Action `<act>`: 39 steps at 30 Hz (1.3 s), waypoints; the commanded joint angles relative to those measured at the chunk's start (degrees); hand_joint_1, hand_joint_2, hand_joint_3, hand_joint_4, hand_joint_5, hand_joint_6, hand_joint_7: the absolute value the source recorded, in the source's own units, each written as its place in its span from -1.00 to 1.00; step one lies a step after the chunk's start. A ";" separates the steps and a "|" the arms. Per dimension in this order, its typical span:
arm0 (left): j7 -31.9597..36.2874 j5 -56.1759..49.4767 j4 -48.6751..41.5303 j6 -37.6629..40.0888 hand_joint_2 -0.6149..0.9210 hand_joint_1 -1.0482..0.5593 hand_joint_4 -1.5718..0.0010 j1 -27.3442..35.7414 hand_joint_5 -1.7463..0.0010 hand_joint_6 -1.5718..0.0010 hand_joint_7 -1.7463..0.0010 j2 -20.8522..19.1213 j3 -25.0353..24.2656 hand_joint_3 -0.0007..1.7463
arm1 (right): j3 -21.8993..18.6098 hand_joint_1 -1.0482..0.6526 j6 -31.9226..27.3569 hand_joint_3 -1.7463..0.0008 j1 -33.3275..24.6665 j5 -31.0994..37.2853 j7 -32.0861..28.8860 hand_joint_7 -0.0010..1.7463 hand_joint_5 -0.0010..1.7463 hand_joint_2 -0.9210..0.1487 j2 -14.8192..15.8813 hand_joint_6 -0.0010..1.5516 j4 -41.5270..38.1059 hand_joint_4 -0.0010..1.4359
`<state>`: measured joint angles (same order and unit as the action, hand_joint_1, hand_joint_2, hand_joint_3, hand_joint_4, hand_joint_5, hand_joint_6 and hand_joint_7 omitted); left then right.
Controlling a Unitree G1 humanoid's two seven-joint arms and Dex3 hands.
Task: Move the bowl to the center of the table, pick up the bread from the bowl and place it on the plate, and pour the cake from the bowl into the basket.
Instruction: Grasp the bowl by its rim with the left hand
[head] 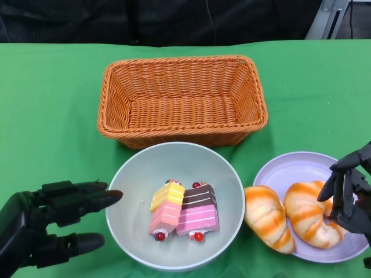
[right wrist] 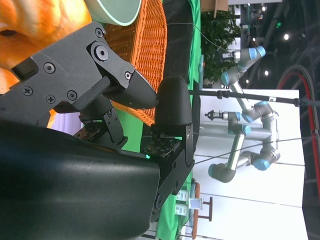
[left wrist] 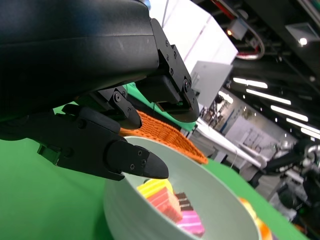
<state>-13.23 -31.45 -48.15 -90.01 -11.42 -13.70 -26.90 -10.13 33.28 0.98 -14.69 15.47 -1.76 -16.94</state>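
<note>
The cakes [head: 184,211] are loose and lie side by side on the bowl's smooth inside [head: 139,229], so they will slide free in a cluster when I tip the bowl.
A pale green bowl [head: 174,162] sits at the near centre of the green table, holding four layered cake slices: a yellow one, a salmon-pink one, a brown one [head: 166,209] and a pink one [head: 199,212]. My left hand [head: 55,217] is open beside the bowl's left rim, its fingers pointing at it; I cannot tell whether they touch. One bread [head: 310,211] lies on the lilac plate [head: 295,168]. A second bread [head: 268,217] leans on the plate's left edge. My right hand [head: 351,194] hovers over the plate's right side, fingers curled, tips together. In the left wrist view, my left hand [left wrist: 115,150] reaches over the bowl [left wrist: 215,200].
An empty orange wicker basket [head: 182,98] stands just behind the bowl. Green cloth lies bare to the left and to the far right. The right wrist view shows the bread [right wrist: 40,20], the bowl [right wrist: 117,10] and the basket [right wrist: 150,45] past the right hand [right wrist: 125,85].
</note>
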 commanded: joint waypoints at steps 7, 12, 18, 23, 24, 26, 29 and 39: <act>14.66 -15.05 4.35 0.85 1.00 -0.11 0.07 0.28 0.99 0.09 0.99 -3.61 -0.10 -0.91 | -0.17 0.07 -0.44 -0.38 0.68 -0.58 -0.53 0.95 1.00 -0.34 0.13 -0.28 -0.44 0.14; 24.56 -24.66 7.59 2.55 1.00 -0.07 0.09 0.23 1.00 0.11 1.00 -7.32 4.15 -0.93 | 0.30 0.06 -1.13 -0.38 0.26 0.39 -2.06 0.96 1.00 -0.33 -0.63 -0.29 0.36 0.14; 41.20 -33.20 9.89 8.21 1.00 -0.07 0.08 0.16 0.99 0.12 1.00 -12.55 13.57 -0.94 | 0.48 0.05 -1.27 -0.39 0.18 -0.08 -1.72 0.97 1.00 -0.33 -0.56 -0.30 0.44 0.13; 56.00 -38.63 10.41 14.07 1.00 -0.08 0.07 -0.62 0.99 0.10 0.99 -17.21 23.89 -0.94 | 0.51 0.04 -1.75 -0.38 0.07 -0.52 -1.72 0.98 1.00 -0.32 -0.76 -0.30 0.78 0.13; 58.46 -39.33 10.31 15.12 1.00 -0.08 0.07 -0.89 0.99 0.10 0.99 -18.08 26.05 -0.94 | 0.52 0.03 -1.82 -0.38 0.05 -0.61 -1.69 0.98 1.00 -0.32 -0.80 -0.30 0.82 0.13; 62.82 -40.61 10.31 17.28 1.00 -0.09 0.06 -1.51 0.99 0.10 0.99 -19.91 30.25 -0.95 | 0.55 0.03 -1.93 -0.38 -0.01 -0.57 -1.84 0.98 1.00 -0.32 -0.90 -0.30 0.95 0.13; 67.84 -42.29 10.85 20.73 1.00 -0.09 0.07 -2.52 0.99 0.10 0.99 -22.62 36.07 -0.93 | 0.61 0.04 -1.87 -0.38 -0.15 -0.04 -2.29 0.98 1.00 -0.32 -1.00 -0.30 1.14 0.13; 71.59 -42.69 9.37 26.55 1.00 -0.11 0.06 -8.19 1.00 0.17 1.00 -27.97 51.34 -0.88 | 1.30 0.04 -1.93 -0.39 -0.77 -0.79 -1.97 0.98 1.00 -0.31 -1.39 -0.30 1.69 0.14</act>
<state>58.14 -74.02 -37.90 -63.90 -18.84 -39.92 23.00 -8.41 31.71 0.94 -14.77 13.60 -3.30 -16.37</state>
